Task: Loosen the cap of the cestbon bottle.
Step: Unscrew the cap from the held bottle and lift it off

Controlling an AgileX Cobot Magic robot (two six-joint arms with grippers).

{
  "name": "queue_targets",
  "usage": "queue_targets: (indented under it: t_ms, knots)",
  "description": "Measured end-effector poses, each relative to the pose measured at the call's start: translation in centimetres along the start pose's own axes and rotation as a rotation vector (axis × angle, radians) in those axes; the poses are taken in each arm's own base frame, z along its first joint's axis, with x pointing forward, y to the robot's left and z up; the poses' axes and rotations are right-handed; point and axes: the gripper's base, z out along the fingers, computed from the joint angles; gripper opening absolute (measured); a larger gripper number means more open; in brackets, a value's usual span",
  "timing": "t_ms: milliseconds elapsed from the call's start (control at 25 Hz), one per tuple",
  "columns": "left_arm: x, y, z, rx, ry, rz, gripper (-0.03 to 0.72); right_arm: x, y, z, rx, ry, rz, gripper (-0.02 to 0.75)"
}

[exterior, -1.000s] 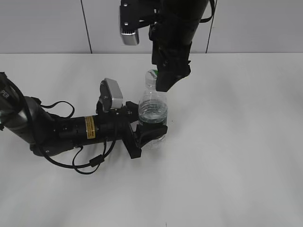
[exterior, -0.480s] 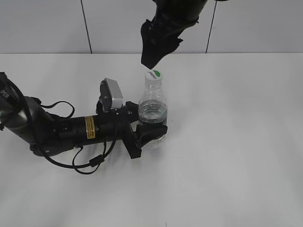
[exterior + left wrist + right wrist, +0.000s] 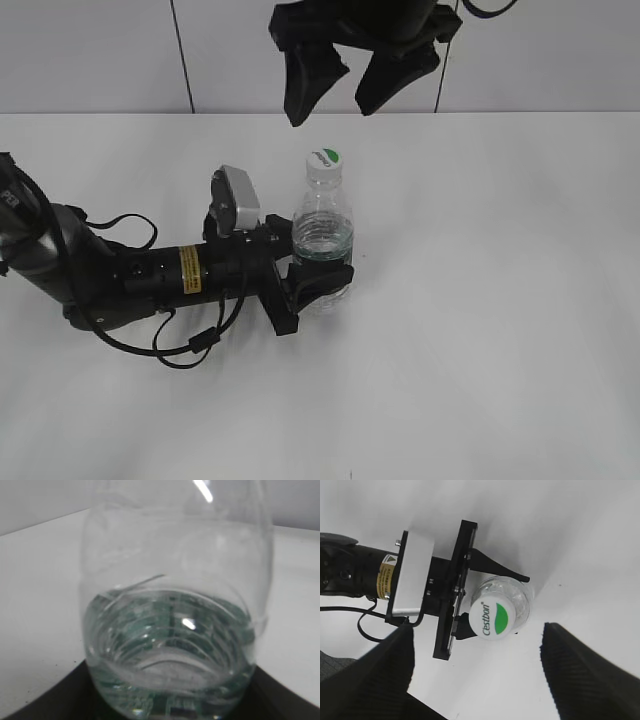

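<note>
I expect the white cap to come all the way off the bottle's neck when I turn it, because my left gripper is closed on the bottle's lower body.
The cestbon bottle stands upright on the white table, clear, with water in its lower part. Its white cap, with a green mark, sits on the neck. My left gripper lies low on the table and is shut on the bottle's lower body, one dark finger on each side of the bottle. My right gripper hangs open well above the cap, touching nothing. From above, the cap shows between and beyond the wide-apart fingers of my right gripper.
The left arm with its cables lies along the table to the bottle's left. A white wall with dark seams stands behind the table's far edge. White tabletop stretches to the right and front.
My right gripper has lifted up off the cap and turned, so both fingers now show spread apart above it. The bottle and the left gripper have not moved.
</note>
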Motion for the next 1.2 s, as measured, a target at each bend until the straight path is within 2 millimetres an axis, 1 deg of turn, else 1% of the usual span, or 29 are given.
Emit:
queue_targets:
  t_ms: [80, 200, 480, 680, 800, 960, 1080, 1200]
  knots:
    - [0.0, 0.0, 0.0, 0.001, 0.000, 0.000, 0.415, 0.0, 0.0, 0.1, 0.000, 0.001, 0.054, 0.595]
    - [0.0, 0.0, 0.0, 0.004, 0.001, 0.001, 0.415, 0.0, -0.1, 0.4, -0.001, 0.008, 0.092, 0.595]
    - [0.0, -0.1, 0.0, 0.008, 0.002, 0.003, 0.415, 0.0, -0.6, 3.0, 0.001, 0.064, 0.115, 0.595]
    - [0.0, -0.1, 0.0, 0.010, 0.003, 0.004, 0.415, 0.0, -0.8, 4.0, 0.008, 0.086, 0.119, 0.595]
    - [0.0, -0.1, 0.0, 0.010, 0.003, 0.004, 0.415, 0.0, -1.1, 5.0, 0.010, 0.108, 0.123, 0.595]
    - [0.0, -0.1, 0.0, 0.011, 0.003, 0.004, 0.415, 0.1, -1.2, 5.5, 0.017, 0.120, 0.122, 0.592]
    - [0.0, -0.1, 0.0, 0.011, 0.003, 0.004, 0.415, 0.1, -1.3, 5.7, 0.026, 0.123, 0.117, 0.554]
    - [0.0, -0.1, 0.0, 0.011, 0.003, 0.004, 0.415, 0.1, -1.4, 5.7, 0.029, 0.123, 0.106, 0.461]
